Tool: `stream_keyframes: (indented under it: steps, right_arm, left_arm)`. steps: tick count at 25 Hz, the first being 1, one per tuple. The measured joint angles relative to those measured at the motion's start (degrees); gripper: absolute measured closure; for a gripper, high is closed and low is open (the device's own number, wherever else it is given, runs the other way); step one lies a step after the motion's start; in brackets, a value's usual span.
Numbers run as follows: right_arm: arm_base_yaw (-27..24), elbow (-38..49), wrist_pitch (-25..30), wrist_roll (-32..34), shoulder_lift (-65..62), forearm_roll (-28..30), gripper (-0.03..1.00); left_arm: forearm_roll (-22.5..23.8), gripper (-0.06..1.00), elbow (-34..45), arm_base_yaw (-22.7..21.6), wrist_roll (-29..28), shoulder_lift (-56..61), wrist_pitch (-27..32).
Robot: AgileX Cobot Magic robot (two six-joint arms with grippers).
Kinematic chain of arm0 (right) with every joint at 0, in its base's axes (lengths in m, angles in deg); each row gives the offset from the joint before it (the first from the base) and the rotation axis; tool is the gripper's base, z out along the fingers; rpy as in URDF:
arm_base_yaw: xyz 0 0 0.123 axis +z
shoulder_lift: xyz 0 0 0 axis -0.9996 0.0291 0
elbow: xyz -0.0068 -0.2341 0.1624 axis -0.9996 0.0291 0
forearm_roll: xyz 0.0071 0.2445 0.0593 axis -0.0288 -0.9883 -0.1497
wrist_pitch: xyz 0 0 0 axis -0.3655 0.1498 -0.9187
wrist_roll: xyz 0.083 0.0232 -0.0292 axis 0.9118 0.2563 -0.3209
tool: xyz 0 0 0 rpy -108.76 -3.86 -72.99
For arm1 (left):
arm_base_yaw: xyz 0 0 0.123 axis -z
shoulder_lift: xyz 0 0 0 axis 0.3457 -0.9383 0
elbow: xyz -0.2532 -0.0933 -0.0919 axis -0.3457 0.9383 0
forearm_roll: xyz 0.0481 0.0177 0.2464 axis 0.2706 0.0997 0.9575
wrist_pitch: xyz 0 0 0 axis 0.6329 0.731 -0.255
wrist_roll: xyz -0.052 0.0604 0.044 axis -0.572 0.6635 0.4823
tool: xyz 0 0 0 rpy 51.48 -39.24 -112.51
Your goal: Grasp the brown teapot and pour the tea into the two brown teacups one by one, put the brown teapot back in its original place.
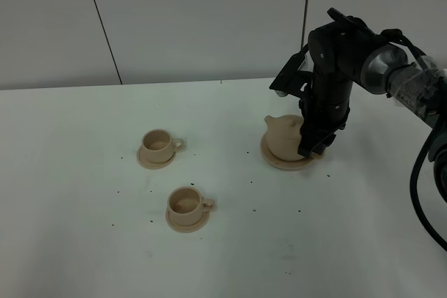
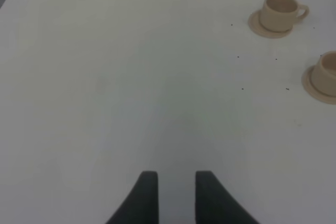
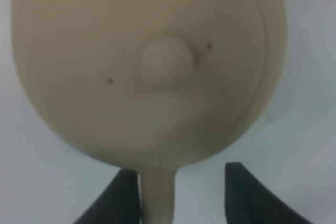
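Observation:
The lid (image 3: 167,60) fits snugly inside a thin curved seam (image 3: 264,45), so I expect the lid to stay in place when I tip the brown teapot to pour.
The brown teapot (image 1: 283,137) sits on its wide tan saucer (image 1: 286,164), the original place, right of centre. My right gripper (image 1: 316,146) is down at the pot's right side. In the right wrist view the teapot (image 3: 147,61) fills the frame, its lid knob (image 3: 167,61) upward. Its loop handle (image 3: 157,198) stands between my right gripper's (image 3: 182,182) open fingers, close to one and apart from the other. The two brown teacups (image 1: 158,143) (image 1: 186,204) stand on small saucers at left. My left gripper (image 2: 176,182) is open over bare table, far from the cups (image 2: 281,11) (image 2: 328,72).
The white table (image 1: 84,193) carries scattered dark specks around the cups and teapot. A pale wall panel (image 1: 209,19) runs behind the table's far edge. The right arm's cables (image 1: 422,165) hang at the right edge.

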Motion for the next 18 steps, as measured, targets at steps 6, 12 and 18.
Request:
stream_keyframes:
  steps: [6,12,18]
  right_arm:
    - [0.0,0.0,-0.52,-0.6,0.0,0.0,0.6]
    - [0.0,0.0,-0.55,-0.67,0.0,0.0,0.62]
    - [0.0,0.0,-0.63,-0.67,0.0,-0.12,0.74]
  left_arm:
    - [0.0,0.7,0.0,0.0,-0.05,0.0,0.0]
    - [0.0,0.7,0.0,0.0,-0.05,0.0,0.0]
    - [0.0,0.7,0.0,0.0,0.11,0.0,0.0]
